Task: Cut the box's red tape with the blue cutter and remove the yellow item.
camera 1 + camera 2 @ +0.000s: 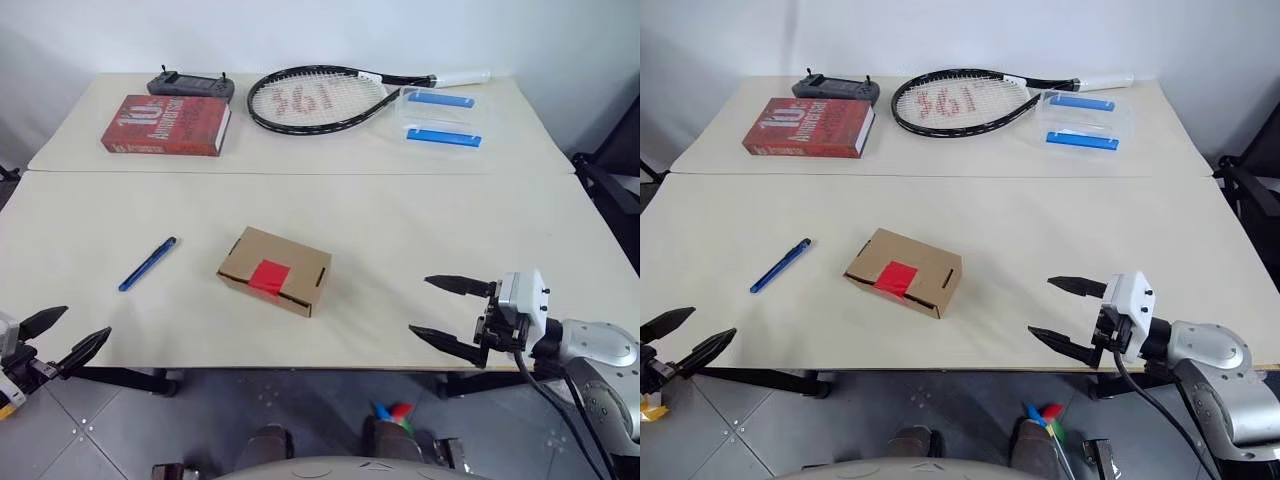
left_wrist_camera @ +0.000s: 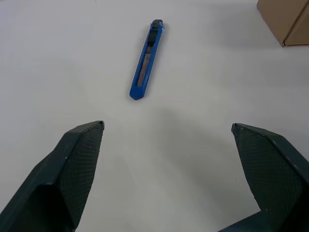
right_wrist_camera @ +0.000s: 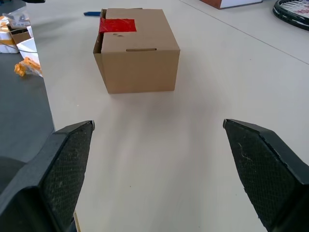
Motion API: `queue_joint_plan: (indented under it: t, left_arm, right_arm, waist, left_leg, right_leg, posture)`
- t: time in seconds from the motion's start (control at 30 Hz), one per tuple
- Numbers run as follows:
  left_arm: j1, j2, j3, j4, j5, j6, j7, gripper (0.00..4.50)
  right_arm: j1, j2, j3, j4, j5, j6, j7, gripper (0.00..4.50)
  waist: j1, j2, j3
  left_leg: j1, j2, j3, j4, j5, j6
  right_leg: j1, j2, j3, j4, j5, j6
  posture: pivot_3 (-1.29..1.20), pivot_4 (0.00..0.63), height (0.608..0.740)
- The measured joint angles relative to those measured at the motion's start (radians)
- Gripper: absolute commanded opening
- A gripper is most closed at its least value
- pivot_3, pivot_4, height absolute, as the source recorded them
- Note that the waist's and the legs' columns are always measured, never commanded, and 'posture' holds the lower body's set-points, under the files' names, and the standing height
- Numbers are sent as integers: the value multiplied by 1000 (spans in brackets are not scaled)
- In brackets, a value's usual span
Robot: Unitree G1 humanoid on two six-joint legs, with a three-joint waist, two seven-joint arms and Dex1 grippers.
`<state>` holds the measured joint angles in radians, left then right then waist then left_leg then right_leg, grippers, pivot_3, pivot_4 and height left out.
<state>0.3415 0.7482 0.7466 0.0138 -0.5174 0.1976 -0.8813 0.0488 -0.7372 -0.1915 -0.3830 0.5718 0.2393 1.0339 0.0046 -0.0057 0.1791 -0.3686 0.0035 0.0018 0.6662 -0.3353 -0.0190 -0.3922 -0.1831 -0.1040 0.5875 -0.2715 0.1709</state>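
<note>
My gripper will make the brown cardboard box (image 1: 285,254) turn around as one closed piece when I push its sides, because the red tape (image 1: 269,277) goes across the box's flap seam.
The brown cardboard box (image 1: 275,270) lies closed near the table's front middle, with the red tape (image 1: 268,276) stuck over its flap seam. To its left the blue cutter (image 1: 147,263) lies flat on the table, slanted. My left gripper (image 1: 62,334) hangs open at the front left corner, short of the cutter (image 2: 146,61), nothing between its fingers. My right gripper (image 1: 445,310) stands open at the front right edge, pointing toward the box (image 3: 137,48), about the box's length away. A yellow item is visible off the table, by my left gripper.
At the back of the table (image 1: 400,220) lie a red book (image 1: 166,125), a dark remote controller (image 1: 190,86), a black tennis racket (image 1: 320,97) and clear plastic containers with blue strips (image 1: 442,118). A seam crosses the table ahead of them.
</note>
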Motion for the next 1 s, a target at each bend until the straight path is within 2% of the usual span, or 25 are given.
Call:
queue_joint_plan:
  t: [0.27, 0.3, 0.4, 0.6, 0.73, 0.77, 0.9, 1.0]
  left_arm:
    - [-74, 13, -28, -90, -84, 136, -8, 4489]
    - [-98, 17, -41, -102, -96, 152, -10, 4310]
    - [-244, 18, -120, -104, -91, 167, 15, 3598]
    - [-530, 33, -396, 43, 105, 82, 57, 1601]
    - [-597, 34, -516, 115, 188, 48, 32, 303]
    - [-597, 34, -533, 122, 191, 48, 19, 27]
    - [-596, 21, -555, 111, 165, 68, -41, 27]
    - [-566, 15, -561, 31, 129, 107, -75, 27]
  right_arm:
    - [-2, 0, 56, -6, 2, 42, 19, 4500]
    - [-4, 0, 70, -11, 3, 61, 13, 4310]
    - [-48, 28, 149, -25, -21, 117, -36, 3547]
    - [-227, 188, 364, 56, -208, 133, -186, 1411]
    - [-309, 256, 432, 165, -297, 128, -232, 0]
    - [-320, 268, 441, 183, -310, 123, -237, 0]
    - [-364, 310, 460, 235, -337, 108, -241, 0]
    - [-398, 348, 454, 257, -323, 122, -242, 0]
  waist:
    - [2, 0, 0]
    - [2, 0, 0]
    - [6, -1, 0]
    - [-4, -1, 0]
    - [-13, -1, -1]
    - [-14, -1, -1]
    - [-14, -1, 0]
    - [-14, -1, 0]
  left_leg:
    - [0, 0, 0, 1, 0, 0]
    - [0, 0, 0, 1, 0, 0]
    - [1, 0, 0, 2, 1, -1]
    - [1, 0, 3, 3, 0, -1]
    - [1, 1, 5, 0, 0, -1]
    - [0, 1, 6, 0, 0, -1]
    - [-1, 1, 6, 1, -1, -1]
    - [0, 2, 6, 2, -1, -1]
  right_leg:
    - [0, 0, 0, 1, 0, 0]
    - [0, 0, 0, 1, 0, 0]
    - [0, 0, 0, 3, 0, 0]
    - [-2, 1, 0, 4, 0, 0]
    - [-4, 1, 0, 3, 0, 0]
    - [-5, 1, 0, 3, 0, 0]
    - [-5, 0, -1, 3, 0, 0]
    - [-5, 0, -1, 4, 0, 0]
  posture:
    - [0, 150, 740]
    - [0, 150, 740]
    - [0, 150, 740]
    - [0, 150, 740]
    - [0, 150, 740]
    - [0, 150, 740]
    - [0, 150, 740]
    - [0, 150, 740]
